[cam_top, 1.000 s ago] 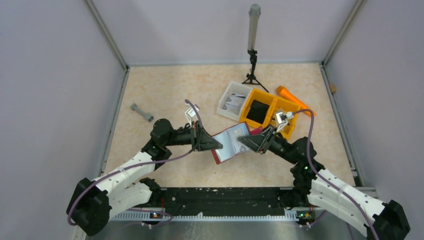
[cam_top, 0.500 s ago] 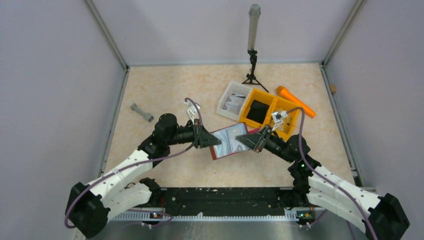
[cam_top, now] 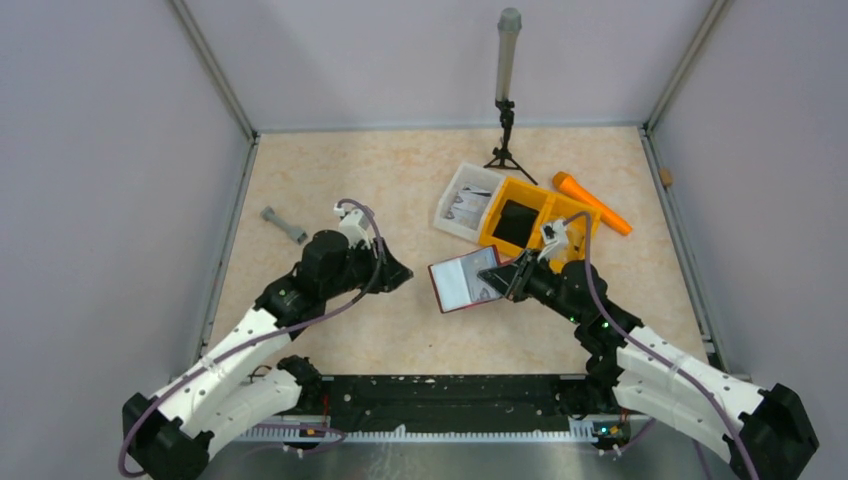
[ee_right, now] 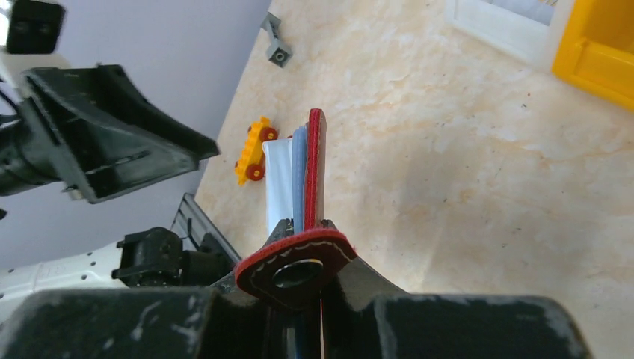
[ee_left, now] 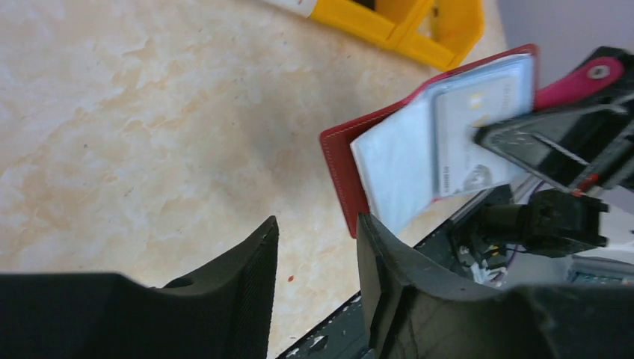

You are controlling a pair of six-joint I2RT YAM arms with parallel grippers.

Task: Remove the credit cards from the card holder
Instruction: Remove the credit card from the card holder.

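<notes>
My left gripper is pointing down short of the card holder's open flap. I should tilt my left gripper toward level and reach for the cards' near edge.
The dark red card holder hangs open above the table, with my right gripper shut on its right edge beside the snap tab. The pale credit cards lie against its inner face, still within the red cover. From the right wrist the card holder is seen edge-on, with the cards' pale edges to its left. My left gripper is open and empty, a short way left of the holder. In its own view the left gripper has bare table between its fingers.
A yellow-orange divided bin and a white tray stand behind the holder, with an orange object to their right. A tripod with a pole stands at the back. A grey part lies far left and a yellow toy car near the left arm.
My left gripper has let go of the card holder's left edge, opened and drawn back to the left. The right gripper keeps its hold and has moved down.
</notes>
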